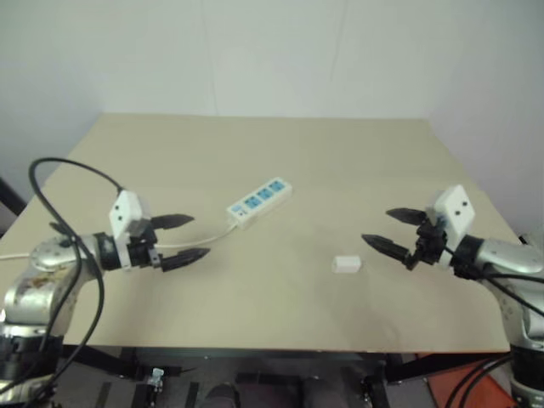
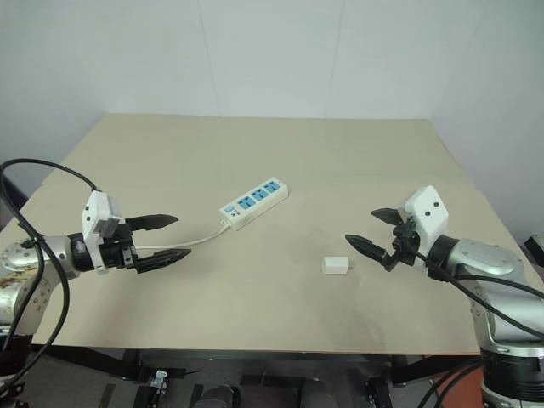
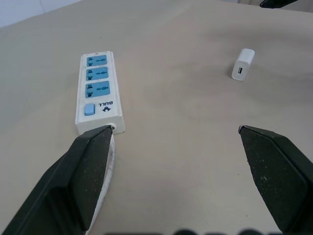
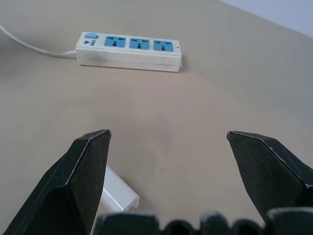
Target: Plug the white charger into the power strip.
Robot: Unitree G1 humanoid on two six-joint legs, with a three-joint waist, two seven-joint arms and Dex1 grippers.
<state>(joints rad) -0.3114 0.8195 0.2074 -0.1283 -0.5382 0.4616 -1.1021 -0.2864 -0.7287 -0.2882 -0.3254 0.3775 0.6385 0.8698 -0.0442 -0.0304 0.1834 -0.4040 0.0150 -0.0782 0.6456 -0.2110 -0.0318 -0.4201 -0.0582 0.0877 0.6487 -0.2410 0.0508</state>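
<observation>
I expect the power strip's cord to follow along when I pull the power strip [image 1: 260,202] toward the front, because the cord [image 1: 212,239] lies loose and curved from the power strip's switch end.
The power strip [image 1: 260,201], a long white bar with three blue socket faces and an end switch, lies slantwise at the middle of the tan table. Its thin cord [image 1: 204,239] trails toward my left side. The white charger [image 1: 346,264], a small rounded block, lies flat on the table nearer the front, right of the middle. My left gripper [image 1: 178,238] hovers open above the cord, left of the strip, holding nothing. Open and empty too, my right gripper [image 1: 393,231] hangs just right of the charger. In the right wrist view the charger [image 4: 119,196] lies by one finger, apart from it.
The tan table [image 1: 340,161] stands against white walls, its front edge close below both arms. A black cable [image 1: 68,174] loops over my left arm.
</observation>
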